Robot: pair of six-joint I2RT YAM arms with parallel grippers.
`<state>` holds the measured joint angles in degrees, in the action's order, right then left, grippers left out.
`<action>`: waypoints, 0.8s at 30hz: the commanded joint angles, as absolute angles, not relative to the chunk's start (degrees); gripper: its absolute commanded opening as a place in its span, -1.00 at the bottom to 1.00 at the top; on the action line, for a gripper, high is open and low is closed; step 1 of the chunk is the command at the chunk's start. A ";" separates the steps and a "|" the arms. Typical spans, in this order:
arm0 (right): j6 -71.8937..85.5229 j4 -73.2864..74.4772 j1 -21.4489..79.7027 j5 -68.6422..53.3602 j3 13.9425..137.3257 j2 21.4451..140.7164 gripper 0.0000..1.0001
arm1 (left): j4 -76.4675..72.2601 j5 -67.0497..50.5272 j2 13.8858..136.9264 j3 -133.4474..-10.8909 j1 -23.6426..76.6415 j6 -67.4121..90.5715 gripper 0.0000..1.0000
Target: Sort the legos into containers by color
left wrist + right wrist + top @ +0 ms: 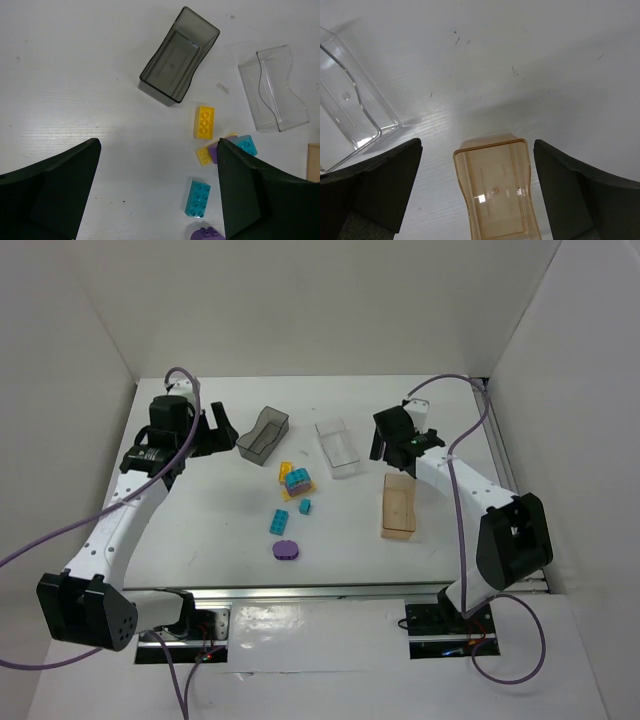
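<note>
The cyan brick on top of the cluster (298, 476) is open from above, so my right gripper should carry on going toward the cluster and close on that brick.
The legos lie loose mid-table: a cluster of yellow, cyan and purple bricks (295, 480), a small cyan brick (305, 506), a cyan brick (279, 522) and a purple oval (286, 550). The dark grey bin (263, 433), the clear bin (337, 447) and the tan-orange bin (398, 506) all look empty. My left gripper (215, 430) is open and empty, left of the dark bin. In the left wrist view it (157, 165) hovers over bare table, with the yellow brick (205, 122) and cyan brick (198, 198) to the right. My right gripper (477, 150) is open and empty above the tan-orange bin (497, 190).
White walls enclose the table on the left, back and right. The clear bin (350, 110) lies left of my right gripper. Purple cables trail from both arms. A metal rail runs along the near edge (320, 595).
</note>
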<state>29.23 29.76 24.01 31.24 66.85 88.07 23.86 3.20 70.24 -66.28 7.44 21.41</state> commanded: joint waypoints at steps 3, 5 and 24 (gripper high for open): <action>30.85 29.79 26.37 33.32 67.59 86.84 1.00 | 24.17 3.16 69.61 -67.51 7.29 23.02 1.00; 30.32 29.79 26.89 33.31 67.59 86.84 1.00 | 23.65 5.09 68.03 -66.98 7.29 23.73 1.00; -2.27 20.04 42.89 8.27 70.83 90.44 1.00 | 25.22 -3.52 64.86 -68.55 7.29 18.81 1.00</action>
<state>4.40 22.68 42.33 9.47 67.77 89.56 25.41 -0.71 64.58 -66.54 7.44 20.67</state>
